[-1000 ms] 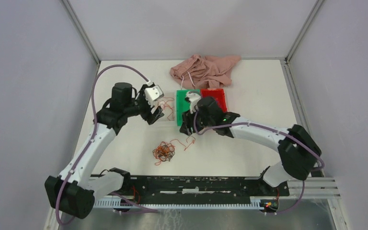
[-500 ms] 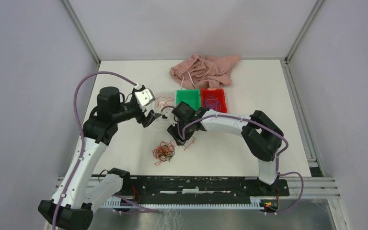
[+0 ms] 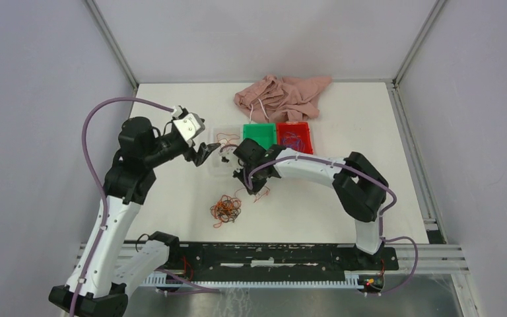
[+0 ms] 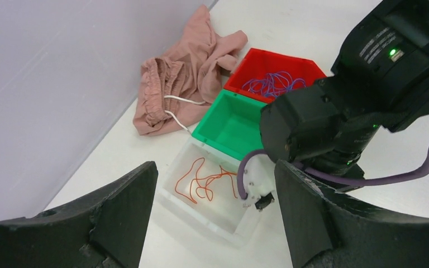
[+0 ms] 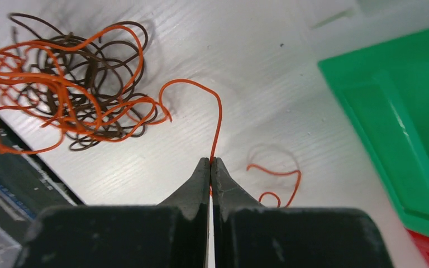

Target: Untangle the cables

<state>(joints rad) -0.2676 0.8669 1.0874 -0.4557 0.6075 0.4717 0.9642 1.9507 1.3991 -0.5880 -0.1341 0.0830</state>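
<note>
My right gripper is holding the orange piece of cable that runs into the tangle (image 5: pixel 157 106). My left gripper should take (image 5: pixel 218 125) that piece and lift it, so that my right gripper is free for the tangle.
A palm-sized tangle of orange and dark brown cables (image 3: pixel 226 209) lies on the table near the front, and shows in the right wrist view (image 5: pixel 67 111). One orange strand (image 5: pixel 219 111) runs out of it into my right gripper (image 5: pixel 211 162), which is shut on that strand just above the table (image 3: pixel 247 181). The strand's free end (image 5: pixel 279 173) lies beside the fingertips. My left gripper (image 4: pixel 215 167) (image 3: pixel 204 155) hovers open and empty over the clear tray (image 4: pixel 201 215), left of the right wrist. An orange cable (image 4: pixel 201 178) lies in that tray.
A green bin (image 3: pixel 259 135) and a red bin (image 3: pixel 294 140) holding blue-purple cables (image 4: pixel 271 84) stand behind the right gripper. A pink cloth (image 3: pixel 280 96) is bunched at the back. The rail with the arm bases runs along the front edge.
My right arm swung left from the bins and down toward the tangle, and its jaws closed on the orange strand. The left arm rose almost straight up, still open.
</note>
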